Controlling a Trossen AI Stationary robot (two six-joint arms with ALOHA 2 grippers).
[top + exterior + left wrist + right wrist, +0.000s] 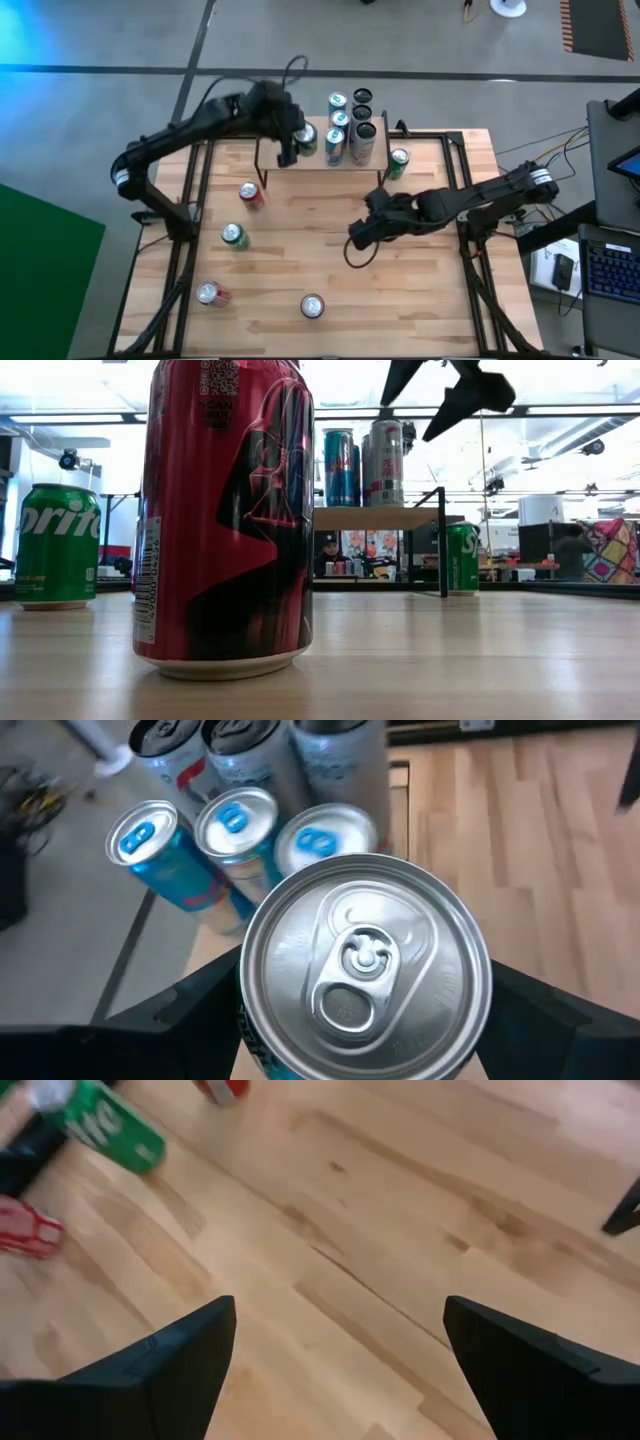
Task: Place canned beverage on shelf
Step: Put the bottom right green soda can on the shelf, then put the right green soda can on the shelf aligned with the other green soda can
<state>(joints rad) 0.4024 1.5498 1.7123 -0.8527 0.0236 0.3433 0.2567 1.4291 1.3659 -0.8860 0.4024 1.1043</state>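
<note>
The green can (307, 137) is upright above the shelf's empty end next to the tall cans. My left gripper keeps putting the green can down until its bottom sits flat.
My left gripper (292, 143) is shut on a green can (306, 136) over the left part of the shelf (322, 160), a low rack with a light-wood top on thin black legs. The can's silver top (365, 960) fills the left wrist view. Several tall cans (350, 120) stand on the shelf's right part, close beside the held can. In the low view the shelf (375, 517) shows with cans (385, 460) on it, and a big red can (225, 510) hides its left part. My right gripper (360, 236) is open and empty above the table's middle. My left gripper pinches the green can's side wall just below its rim (250, 1020) between its two fingers (180, 1020), one on each side. The can stands upright, top up. Whether its bottom rests on the shelf I cannot tell.
A green can (398, 161) stands on the table by the shelf's right end. A red can (251, 194), a green can (235, 236), a red can (209, 294) and another can (312, 305) stand on the tabletop (430, 290) nearer the front.
</note>
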